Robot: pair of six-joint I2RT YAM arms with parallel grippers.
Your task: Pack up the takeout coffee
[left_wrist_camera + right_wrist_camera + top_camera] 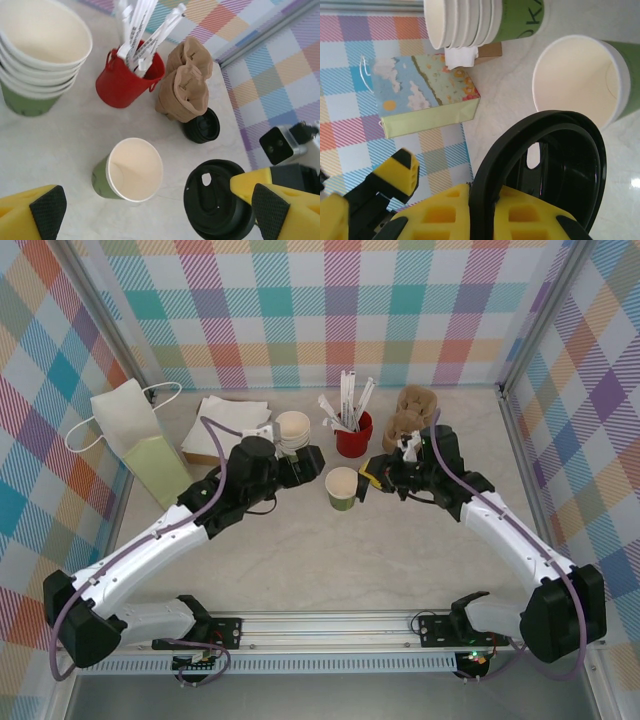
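Note:
My left gripper should take the black lid across its sides before it caps the cup, because my right gripper is pinching the lid on edge by its rim.
The takeout coffee cup, olive green, stands upright and lidless mid-table; its cream inside shows in the left wrist view and the right wrist view. Its round black lid is pinched on edge by my right gripper, which is shut on the rim just right of the cup. In the left wrist view that lid hangs beside the cup. My left gripper hovers left of the cup, open and holding nothing.
A red cup of white stirrers and a stack of paper cups stand behind the green cup. Brown cup carriers and a stack of spare black lids lie back right. A paper bag and napkins sit back left.

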